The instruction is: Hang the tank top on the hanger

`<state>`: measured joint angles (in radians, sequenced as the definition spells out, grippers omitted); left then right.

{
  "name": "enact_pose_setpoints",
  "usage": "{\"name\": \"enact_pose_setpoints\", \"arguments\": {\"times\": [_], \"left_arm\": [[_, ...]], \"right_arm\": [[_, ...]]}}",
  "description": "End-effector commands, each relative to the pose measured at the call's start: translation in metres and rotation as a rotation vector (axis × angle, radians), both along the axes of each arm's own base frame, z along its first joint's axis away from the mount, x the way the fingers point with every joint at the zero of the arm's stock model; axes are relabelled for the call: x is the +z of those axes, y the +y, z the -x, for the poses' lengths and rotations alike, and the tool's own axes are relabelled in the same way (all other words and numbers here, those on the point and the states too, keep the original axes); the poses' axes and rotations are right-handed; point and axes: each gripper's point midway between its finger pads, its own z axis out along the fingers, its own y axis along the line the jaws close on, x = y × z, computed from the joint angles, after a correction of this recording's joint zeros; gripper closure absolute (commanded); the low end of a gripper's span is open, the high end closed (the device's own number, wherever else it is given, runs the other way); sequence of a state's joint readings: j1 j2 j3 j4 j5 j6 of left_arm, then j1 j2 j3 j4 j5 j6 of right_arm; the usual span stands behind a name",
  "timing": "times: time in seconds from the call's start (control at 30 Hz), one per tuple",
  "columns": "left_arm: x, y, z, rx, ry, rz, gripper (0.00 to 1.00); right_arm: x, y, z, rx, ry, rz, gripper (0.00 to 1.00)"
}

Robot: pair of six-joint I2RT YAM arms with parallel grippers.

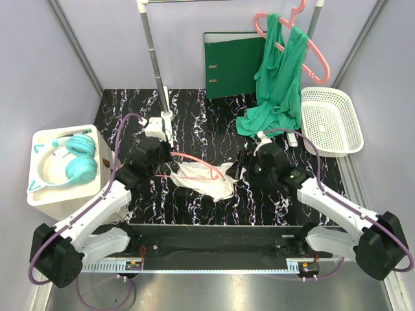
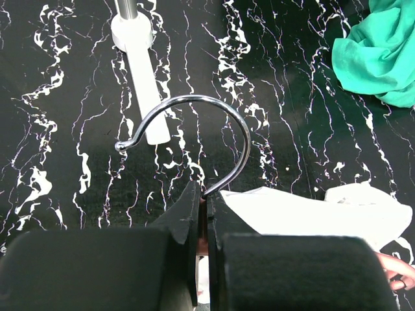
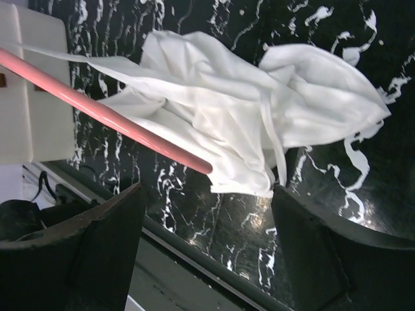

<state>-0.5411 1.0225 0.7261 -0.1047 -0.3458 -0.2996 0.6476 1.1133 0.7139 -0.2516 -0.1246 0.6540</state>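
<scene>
A narrow strap [image 3: 273,139] of the tank top bends loosely beside the hanger's free tip [image 3: 205,166], so the strap will come out and slide over that tip when I pull.
The white tank top [image 1: 209,179] lies crumpled on the black marbled table between the two arms. The thin light-pink hanger [image 1: 194,159] runs into it. In the right wrist view one pink arm of the hanger [image 3: 110,116] slants over the white cloth [image 3: 246,110]. My left gripper [image 2: 206,201] is shut on the hanger's neck just below the grey metal hook [image 2: 220,107], which curves out above the table. My right gripper [image 3: 207,189] stands open above the tank top's right edge, holding nothing.
A clothes rack pole [image 1: 155,65] stands at the back left on its white base [image 2: 131,29]. A salmon-pink hanger with green cloth [image 1: 282,78] hangs at the back right beside a green binder [image 1: 233,61]. A white basket [image 1: 331,120] is on the right, teal headphones [image 1: 68,162] on the left.
</scene>
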Motion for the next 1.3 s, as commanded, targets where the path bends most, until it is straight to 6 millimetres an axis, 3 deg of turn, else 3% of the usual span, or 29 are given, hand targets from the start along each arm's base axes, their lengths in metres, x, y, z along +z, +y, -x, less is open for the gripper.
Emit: {"name": "enact_pose_setpoints", "arguments": {"times": [0.0,0.13,0.4,0.53,0.8,1.03,1.27], "left_arm": [[0.009,0.018,-0.001,0.072,-0.039,-0.022,1.00],[0.012,0.021,0.003,0.076,-0.046,-0.020,1.00],[0.012,0.019,0.003,0.072,-0.047,-0.013,1.00],[0.012,0.019,0.004,0.070,-0.046,-0.014,1.00],[0.014,0.020,0.004,0.072,-0.049,-0.015,1.00],[0.015,0.020,0.004,0.072,-0.052,-0.016,1.00],[0.014,0.021,0.005,0.074,-0.048,-0.017,1.00]], "right_arm": [[0.012,0.011,-0.016,-0.020,-0.025,-0.061,0.16],[0.006,-0.002,-0.017,-0.040,-0.022,-0.071,0.19],[-0.063,-0.023,-0.010,-0.076,0.108,0.111,0.44],[-0.087,-0.028,-0.002,-0.071,0.128,0.194,0.50],[-0.094,-0.011,0.001,-0.020,0.125,0.192,0.50],[-0.113,-0.001,-0.002,0.003,0.148,0.227,0.50],[-0.114,0.010,-0.006,0.019,0.140,0.229,0.50]]}}
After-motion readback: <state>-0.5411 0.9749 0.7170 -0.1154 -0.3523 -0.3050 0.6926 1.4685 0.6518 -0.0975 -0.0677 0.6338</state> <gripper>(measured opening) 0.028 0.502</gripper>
